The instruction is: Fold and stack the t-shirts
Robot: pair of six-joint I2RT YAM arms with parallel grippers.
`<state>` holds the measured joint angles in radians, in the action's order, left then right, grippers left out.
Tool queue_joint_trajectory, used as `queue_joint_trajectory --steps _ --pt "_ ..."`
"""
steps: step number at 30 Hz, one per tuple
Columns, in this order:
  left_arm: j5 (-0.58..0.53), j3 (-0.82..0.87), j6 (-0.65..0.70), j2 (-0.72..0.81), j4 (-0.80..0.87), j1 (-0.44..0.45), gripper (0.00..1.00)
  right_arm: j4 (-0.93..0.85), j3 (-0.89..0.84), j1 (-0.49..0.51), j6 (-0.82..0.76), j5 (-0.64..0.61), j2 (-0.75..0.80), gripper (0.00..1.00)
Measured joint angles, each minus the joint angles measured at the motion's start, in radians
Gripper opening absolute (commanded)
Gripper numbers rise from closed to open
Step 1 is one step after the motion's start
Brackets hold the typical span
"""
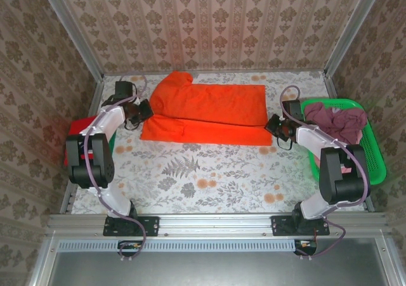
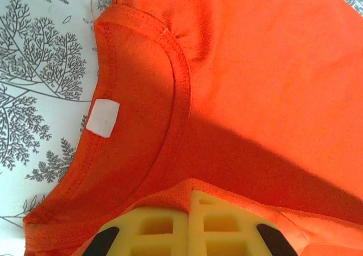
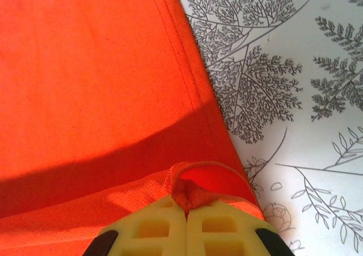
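The t-shirt's folded side (image 1: 212, 123) runs straight from collar to hem, so the robot's left gripper should keep laying it toward the collar's white label (image 2: 103, 118) and let go there.
A bright orange t-shirt (image 1: 209, 111) lies spread across the back of the table, partly folded lengthwise. My left gripper (image 1: 144, 111) is shut on its left edge by the collar. In the left wrist view the yellow fingers (image 2: 161, 227) pinch a fold of orange cloth (image 2: 255, 85), with the neckline and a white label (image 2: 102, 117) just ahead. My right gripper (image 1: 274, 126) is shut on the shirt's right hem corner. There the right wrist view has a bunched bit of orange fabric (image 3: 195, 191) caught between the yellow fingers (image 3: 150, 230). Mauve t-shirts (image 1: 336, 120) are heaped in the basket.
A bright green mesh basket (image 1: 374, 156) stands at the table's right edge beside my right arm. Red and dark green cloth (image 1: 79, 129) shows past the left edge. The fern-patterned tablecloth (image 1: 203, 178) stretches bare toward the front. Wallpapered walls close in three sides.
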<state>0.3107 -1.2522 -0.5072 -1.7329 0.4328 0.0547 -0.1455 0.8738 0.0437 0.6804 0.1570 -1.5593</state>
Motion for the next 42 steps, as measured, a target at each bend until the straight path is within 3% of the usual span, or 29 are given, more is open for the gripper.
queue_joint_trajectory --steps 20,42 --pt "-0.001 -0.053 0.015 -0.152 -0.024 0.000 0.00 0.034 0.030 0.000 0.000 0.000 -0.077 0.00" --pt "-0.011 -0.053 0.015 -0.159 -0.038 -0.011 0.00 0.045 0.117 0.000 -0.004 0.000 -0.155 0.00"
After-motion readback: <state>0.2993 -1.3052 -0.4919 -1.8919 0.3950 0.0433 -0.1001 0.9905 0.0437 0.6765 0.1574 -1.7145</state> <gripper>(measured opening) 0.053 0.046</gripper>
